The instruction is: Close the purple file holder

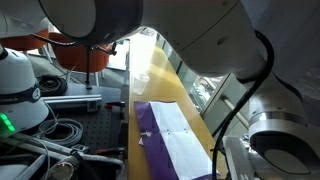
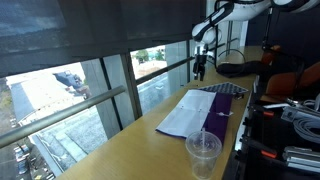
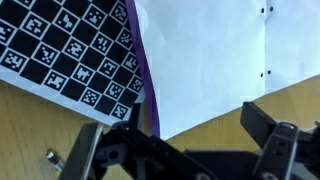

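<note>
My gripper's open fingers are on both sides of the corner of the purple file holder (image 3: 163, 132). I carry on moving down until they reach its edge (image 3: 190, 127), and then close them.
The purple file holder (image 2: 222, 112) lies open on the yellowish tabletop, with white sheets showing on top. It also shows in an exterior view (image 1: 160, 140) below the arm. In the wrist view a thin purple edge (image 3: 141, 75) and the white sheets show. My gripper (image 2: 200, 68) hangs above the far end of the table, beyond the holder and apart from it. In the wrist view its two dark fingers (image 3: 175, 142) are spread wide over the sheet's corner and bare table, open and empty.
A clear plastic cup (image 2: 203, 155) stands at the near end of the table. A black-and-white marker board (image 3: 65, 50) lies beside the holder. Windows with blinds (image 2: 90, 40) run along one table side. Cables and equipment (image 1: 50, 135) crowd the other side.
</note>
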`<state>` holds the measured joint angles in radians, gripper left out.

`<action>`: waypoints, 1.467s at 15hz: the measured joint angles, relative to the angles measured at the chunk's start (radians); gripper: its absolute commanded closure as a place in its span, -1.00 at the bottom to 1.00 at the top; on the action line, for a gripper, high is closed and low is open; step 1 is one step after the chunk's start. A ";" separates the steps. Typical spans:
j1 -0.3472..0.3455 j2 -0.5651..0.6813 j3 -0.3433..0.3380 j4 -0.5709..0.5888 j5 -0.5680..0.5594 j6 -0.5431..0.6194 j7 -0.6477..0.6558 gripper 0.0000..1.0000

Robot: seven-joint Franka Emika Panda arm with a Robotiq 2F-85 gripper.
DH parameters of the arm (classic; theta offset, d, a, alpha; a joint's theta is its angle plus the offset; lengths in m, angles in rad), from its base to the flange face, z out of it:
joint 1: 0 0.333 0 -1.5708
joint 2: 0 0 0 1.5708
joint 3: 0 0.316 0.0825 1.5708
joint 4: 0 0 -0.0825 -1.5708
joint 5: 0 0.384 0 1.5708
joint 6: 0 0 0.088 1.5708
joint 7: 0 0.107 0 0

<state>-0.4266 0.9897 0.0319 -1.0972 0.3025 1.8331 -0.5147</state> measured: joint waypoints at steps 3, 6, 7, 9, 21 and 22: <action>0.000 0.090 0.017 0.084 0.000 -0.001 -0.001 -1.00; 0.002 0.162 0.029 0.163 -0.001 -0.005 -0.002 -1.00; 0.002 0.181 0.031 0.186 -0.001 -0.008 -0.002 -1.00; 0.002 0.211 0.034 0.231 -0.002 -0.021 -0.002 -1.00; 0.006 0.286 0.036 0.363 -0.001 -0.126 -0.002 -0.45; 0.008 0.290 0.036 0.368 -0.001 -0.127 -0.002 -0.31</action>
<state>-0.4188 1.2792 0.0682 -0.7288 0.3014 1.7060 -0.5167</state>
